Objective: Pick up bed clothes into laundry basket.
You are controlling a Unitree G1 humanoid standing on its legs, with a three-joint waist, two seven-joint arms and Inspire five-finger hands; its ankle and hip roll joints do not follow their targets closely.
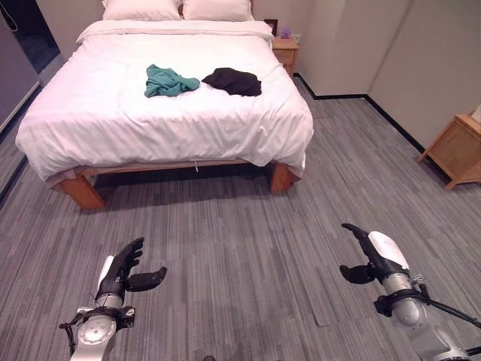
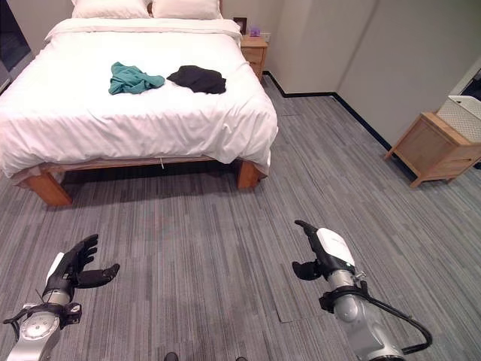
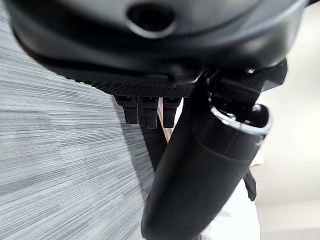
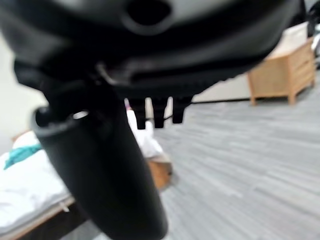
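Observation:
The black garment [image 1: 234,83] is in a small crumpled heap [image 1: 222,77]. The garment will stay bunched up and hang down in short folds when I carry it.
A teal garment [image 1: 170,80] and a black garment [image 1: 234,80] lie crumpled side by side on the white bed [image 1: 113,124], the black one to the right. My left hand [image 1: 124,271] hovers over the grey floor at the lower left, fingers straight, holding nothing. My right hand [image 1: 373,256] hovers at the lower right, open and empty as well. Both hands are well short of the bed. A white laundry basket [image 2: 467,113] sits on a low wooden cabinet [image 2: 432,147] at the far right.
The bed stands on wooden legs [image 1: 79,192] with two pillows [image 1: 180,9] at its head. A wooden nightstand [image 1: 285,53] is beside the head of the bed at the right. Grey striped carpet [image 1: 240,248] stretches between me and the bed.

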